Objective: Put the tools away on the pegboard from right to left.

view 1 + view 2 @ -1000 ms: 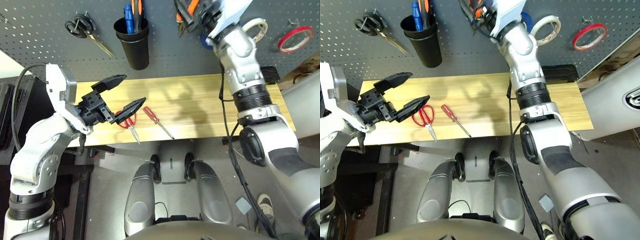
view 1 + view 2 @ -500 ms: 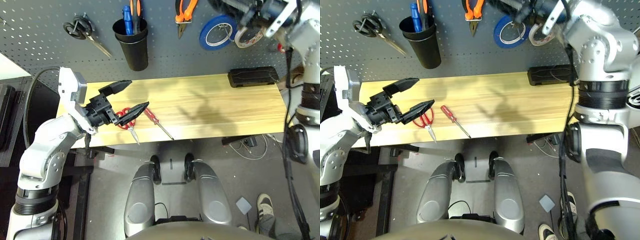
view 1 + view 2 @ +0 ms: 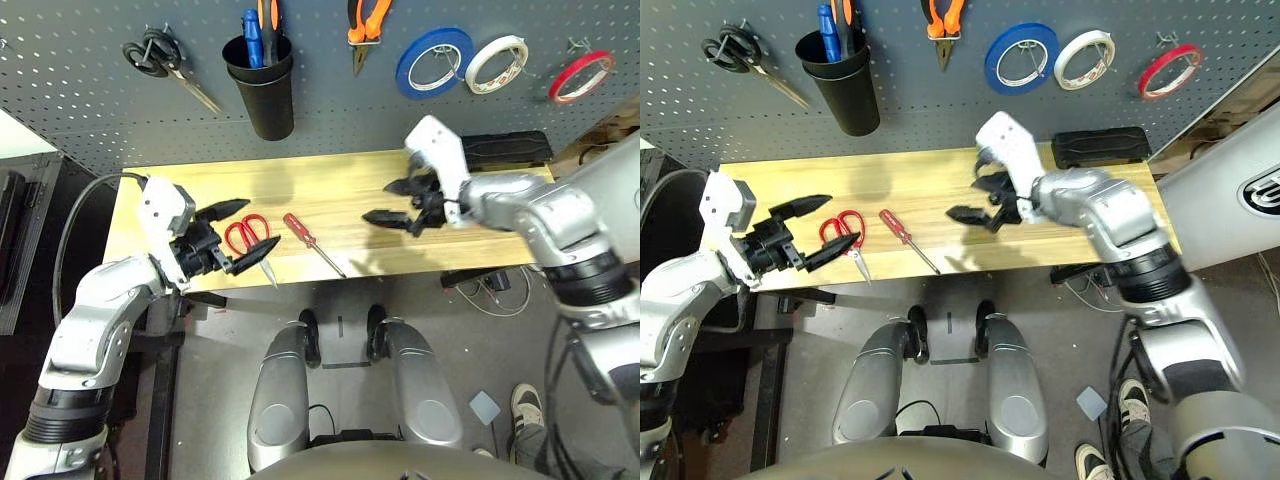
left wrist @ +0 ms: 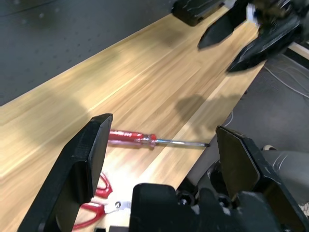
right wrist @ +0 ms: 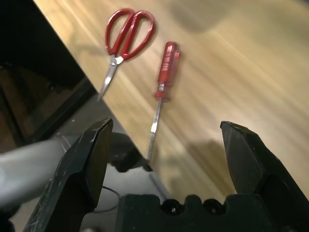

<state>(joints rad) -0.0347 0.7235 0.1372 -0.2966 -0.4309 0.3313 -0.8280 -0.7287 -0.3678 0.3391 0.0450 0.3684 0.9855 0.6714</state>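
Note:
The robot's right gripper should back away and its left gripper should take the screwdriver's handle [image 3: 297, 227], because the red-handled screwdriver [image 3: 312, 242] lies with its handle toward the left gripper.
The red-handled scissors [image 3: 248, 236] and the red-handled screwdriver [image 3: 308, 238] lie near the front left of the wooden table [image 3: 330, 180]. On the dark grey pegboard [image 3: 80, 110] hang the orange-handled pliers [image 3: 362, 22] and, far right, the thin red tape ring [image 3: 580, 76]. My left gripper [image 3: 262, 230] is open at the table's front left edge, just left of the scissors [image 4: 96, 208], with the screwdriver [image 4: 130, 137] beyond its fingers. My right gripper [image 3: 377, 201] is open and empty above the table's middle, pointing left toward the screwdriver [image 5: 164, 65] and scissors [image 5: 128, 36].
Black-handled scissors [image 3: 160, 60], a black cup of pens [image 3: 262, 95], a blue tape roll [image 3: 432, 62] and a white tape roll [image 3: 497, 62] also hang on the pegboard. A black box [image 3: 505, 148] sits at the table's back right.
My right arm left the pliers hanging on the pegboard and came down over the table, open. My left gripper came down at the front left edge.

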